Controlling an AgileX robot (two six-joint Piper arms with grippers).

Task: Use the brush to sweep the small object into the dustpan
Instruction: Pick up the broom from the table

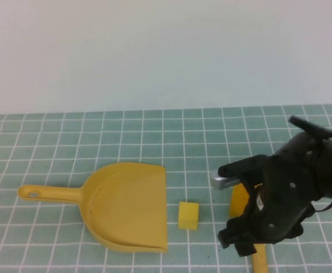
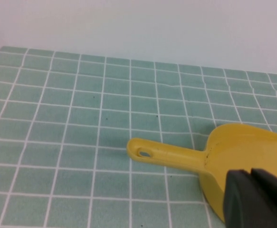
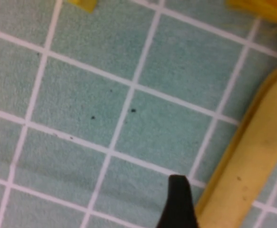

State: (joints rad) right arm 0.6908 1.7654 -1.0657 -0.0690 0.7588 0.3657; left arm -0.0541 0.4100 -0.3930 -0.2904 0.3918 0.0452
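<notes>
I expect the brush to come up with its bristles still facing the dustpan when I lift its handle [image 1: 260, 259], because the bristles [image 1: 240, 200] stick out sideways toward the cube.
The yellow dustpan [image 1: 128, 207] lies flat at centre left, its handle [image 1: 46, 193] pointing left and its open mouth facing right. The small pale-yellow cube [image 1: 188, 215] sits on the mat just right of the mouth. The brush lies right of the cube, mostly hidden under my right arm; its bristles [image 1: 240, 199] and handle end [image 1: 259, 261] show. My right gripper [image 1: 242, 242] is low over the brush, open. One finger [image 3: 178, 199] stands beside the handle [image 3: 247, 175]. My left gripper [image 2: 251, 175] is shut and empty, back at the front left corner.
The table is covered by a green mat with a white grid [image 1: 154, 136]. A plain pale wall [image 1: 166, 51] stands behind it. The right arm's black body [image 1: 302, 182] fills the right front of the table.
</notes>
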